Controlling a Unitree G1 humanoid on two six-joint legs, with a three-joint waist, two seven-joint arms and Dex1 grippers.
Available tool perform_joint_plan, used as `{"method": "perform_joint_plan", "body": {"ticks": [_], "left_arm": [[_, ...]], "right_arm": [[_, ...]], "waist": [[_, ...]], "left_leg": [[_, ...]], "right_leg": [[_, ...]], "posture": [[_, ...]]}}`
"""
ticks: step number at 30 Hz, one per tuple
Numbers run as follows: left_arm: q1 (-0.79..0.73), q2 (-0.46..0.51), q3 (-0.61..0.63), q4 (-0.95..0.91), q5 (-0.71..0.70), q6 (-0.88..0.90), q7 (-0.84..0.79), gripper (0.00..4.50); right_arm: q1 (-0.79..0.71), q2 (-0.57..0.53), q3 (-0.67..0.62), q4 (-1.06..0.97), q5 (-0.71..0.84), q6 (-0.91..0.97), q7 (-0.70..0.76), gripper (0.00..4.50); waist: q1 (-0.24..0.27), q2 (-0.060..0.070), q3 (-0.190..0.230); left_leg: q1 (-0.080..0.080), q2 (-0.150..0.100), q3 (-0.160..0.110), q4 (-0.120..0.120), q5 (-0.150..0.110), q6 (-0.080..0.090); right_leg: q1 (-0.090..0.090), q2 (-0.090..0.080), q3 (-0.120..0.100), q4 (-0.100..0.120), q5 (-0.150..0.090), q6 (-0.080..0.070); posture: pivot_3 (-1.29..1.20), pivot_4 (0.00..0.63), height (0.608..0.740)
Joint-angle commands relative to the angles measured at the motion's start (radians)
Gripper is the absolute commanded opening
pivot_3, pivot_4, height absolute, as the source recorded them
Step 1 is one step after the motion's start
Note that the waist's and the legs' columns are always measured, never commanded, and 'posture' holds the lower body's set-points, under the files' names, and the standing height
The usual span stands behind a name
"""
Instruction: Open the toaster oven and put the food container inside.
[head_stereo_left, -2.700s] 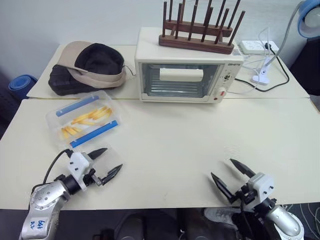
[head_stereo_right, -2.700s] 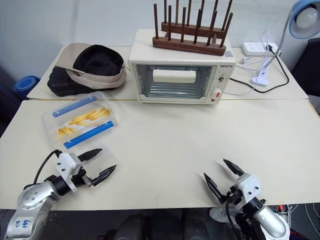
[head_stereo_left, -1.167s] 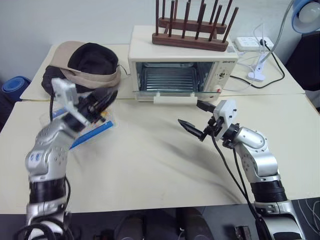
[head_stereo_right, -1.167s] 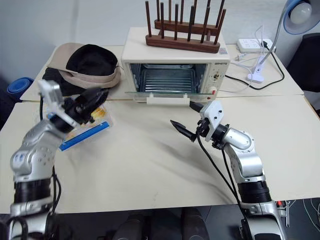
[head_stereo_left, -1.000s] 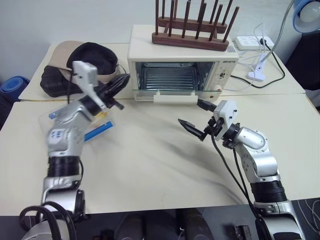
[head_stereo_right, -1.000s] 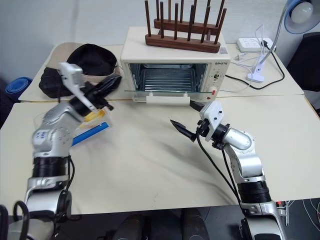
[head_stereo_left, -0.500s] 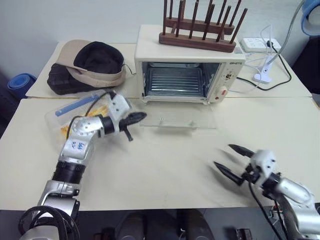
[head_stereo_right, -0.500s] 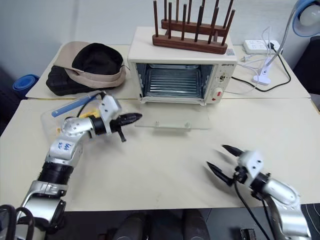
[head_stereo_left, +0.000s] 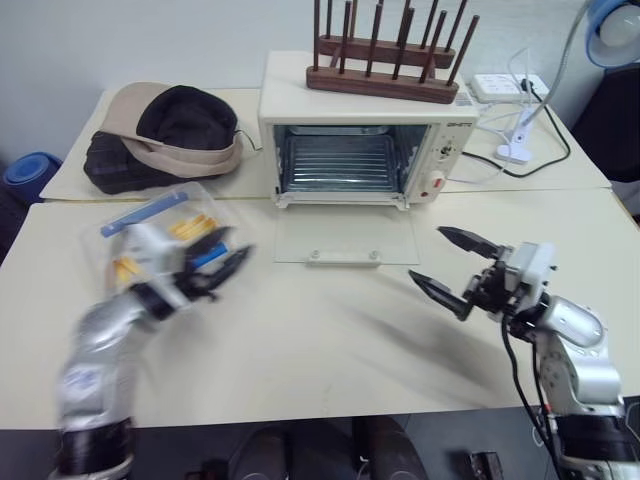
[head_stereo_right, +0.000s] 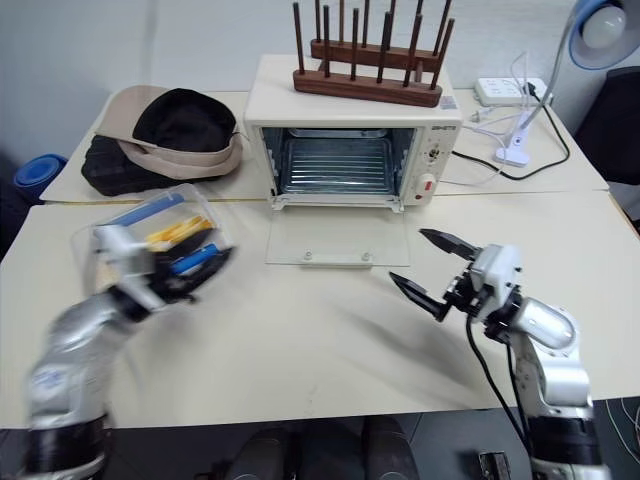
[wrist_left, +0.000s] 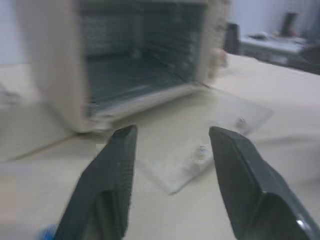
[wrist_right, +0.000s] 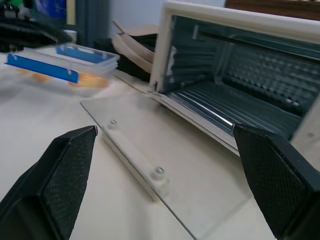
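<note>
The food container (head_stereo_left: 184, 226) is lying beside the glass door, a long way from the robot's right gripper, so the robot's left gripper should bring it to the oven by its outer end (head_stereo_left: 100, 252).
The cream toaster oven (head_stereo_left: 350, 130) stands at the back of the table, its glass door (head_stereo_left: 345, 238) lying flat and open and the wire rack showing inside. To the left lies the clear food container (head_stereo_left: 150, 228) with blue clip strips and yellow sticks. My left gripper (head_stereo_left: 222, 255) hovers at the container's near right corner, blurred, so contact cannot be told. In the left wrist view its jaws (wrist_left: 172, 131) stand open and empty, facing the oven (wrist_left: 135, 55). My right gripper (head_stereo_left: 428, 255) is open off the door's right edge, holding nothing.
A cap on a dark bag (head_stereo_left: 170, 130) sits at the back left. A wooden peg rack (head_stereo_left: 385, 65) rests on top of the oven. A power strip (head_stereo_left: 505, 90), cables and a lamp base (head_stereo_left: 515, 152) lie at the back right.
My left gripper has pulled back from the door's left edge to the container and has gone from shut to open. My right gripper has moved up beside the door, still open.
</note>
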Motion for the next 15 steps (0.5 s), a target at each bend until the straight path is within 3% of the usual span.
{"method": "perform_joint_plan", "body": {"ticks": [1,4,7,15], "left_arm": [[0.144,0.065,0.313,0.021,-0.112,0.08,0.037,3.7],[0.275,0.125,0.485,0.114,-0.131,0.184,0.084,4.42],[0.298,0.174,0.55,0.149,-0.132,0.294,0.191,4.42],[0.054,0.363,0.413,0.17,-0.255,0.744,0.396,4.42]], "right_arm": [[-0.036,0.028,0.031,-0.04,0.037,-0.02,0.031,4.5],[-0.082,0.062,0.074,-0.061,0.052,-0.011,0.042,4.5],[-0.125,0.083,0.107,-0.067,0.048,-0.014,0.053,4.5],[-0.144,0.078,0.116,-0.05,0.039,0.0,0.056,4.5]], "waist": [[0.0,0.0,0.0],[-0.003,0.0,0.0],[0.004,0.0,0.0],[0.019,-0.003,-0.001]], "left_leg": [[0.0,0.0,0.0,0.0,0.0,0.001],[0.0,0.0,0.001,0.0,-0.003,0.004],[0.001,0.0,0.0,0.0,-0.005,0.006],[0.0,-0.003,-0.012,0.0,-0.004,0.002]], "right_leg": [[0.0,0.0,0.0,0.0,0.0,0.0],[0.0,0.0,0.001,-0.001,0.0,-0.001],[0.0,-0.001,0.0,-0.003,-0.001,-0.002],[0.003,-0.013,-0.011,-0.001,-0.003,-0.006]], "posture": [[0.0,0.15,0.74],[0.0,0.15,0.74],[0.0,0.15,0.74],[0.0,0.15,0.74]]}}
